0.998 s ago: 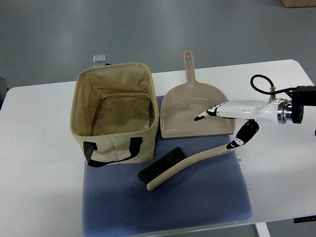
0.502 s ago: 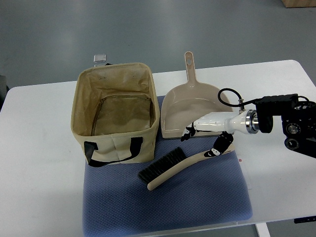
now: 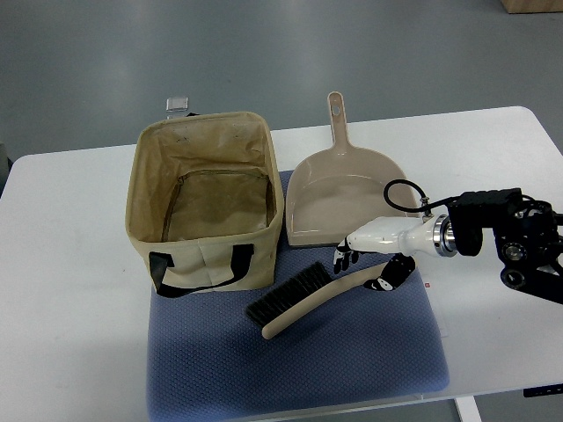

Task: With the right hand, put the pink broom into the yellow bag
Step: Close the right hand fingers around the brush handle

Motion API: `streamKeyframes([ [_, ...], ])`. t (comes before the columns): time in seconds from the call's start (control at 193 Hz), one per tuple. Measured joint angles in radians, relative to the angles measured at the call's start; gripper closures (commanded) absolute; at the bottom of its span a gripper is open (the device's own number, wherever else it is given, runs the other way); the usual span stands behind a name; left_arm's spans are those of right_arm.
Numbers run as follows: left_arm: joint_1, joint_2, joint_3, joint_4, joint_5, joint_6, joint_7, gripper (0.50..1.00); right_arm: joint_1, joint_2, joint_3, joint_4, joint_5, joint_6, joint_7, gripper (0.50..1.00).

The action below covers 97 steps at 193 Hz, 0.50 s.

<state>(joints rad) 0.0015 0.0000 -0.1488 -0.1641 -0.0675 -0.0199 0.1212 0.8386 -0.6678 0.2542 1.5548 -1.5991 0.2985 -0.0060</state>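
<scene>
The pink broom (image 3: 315, 302) looks longer than the yellow bag's bottom (image 3: 218, 207). It will come to rest at a slant, with its handle end up, when I lower it inside.
The beige broom (image 3: 303, 303) lies aslant on the blue mat (image 3: 352, 360), its black bristles (image 3: 286, 294) pointing toward the bag and its pale handle rising to the right. Left of it stands the yellow bag (image 3: 207, 255), open at the top, with black straps on its near side. My right hand (image 3: 361, 271) comes in from the right and hangs low over the handle's upper end. Its fingers (image 3: 344, 256) are on the far side of the handle and the thumb (image 3: 385, 278) on the near side, spread and not closed on it.
A beige dustpan (image 3: 343, 198) lies just behind the hand, its handle pointing away. The white table (image 3: 70, 308) carries everything. A small grey object (image 3: 177, 104) lies on the floor beyond the table's far edge.
My right hand has moved left and toward me, dropping from over the dustpan's front lip to the broom handle's end. The broom, bag and dustpan have not moved.
</scene>
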Motion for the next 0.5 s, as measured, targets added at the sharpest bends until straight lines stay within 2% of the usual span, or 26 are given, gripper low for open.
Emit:
streamKeyframes([
  [0.502, 0.000, 0.000, 0.000, 0.000, 0.000, 0.000, 0.000, 0.500, -0.016, 0.003, 0.002, -0.004, -0.068, -0.032, 0.000, 0.822],
])
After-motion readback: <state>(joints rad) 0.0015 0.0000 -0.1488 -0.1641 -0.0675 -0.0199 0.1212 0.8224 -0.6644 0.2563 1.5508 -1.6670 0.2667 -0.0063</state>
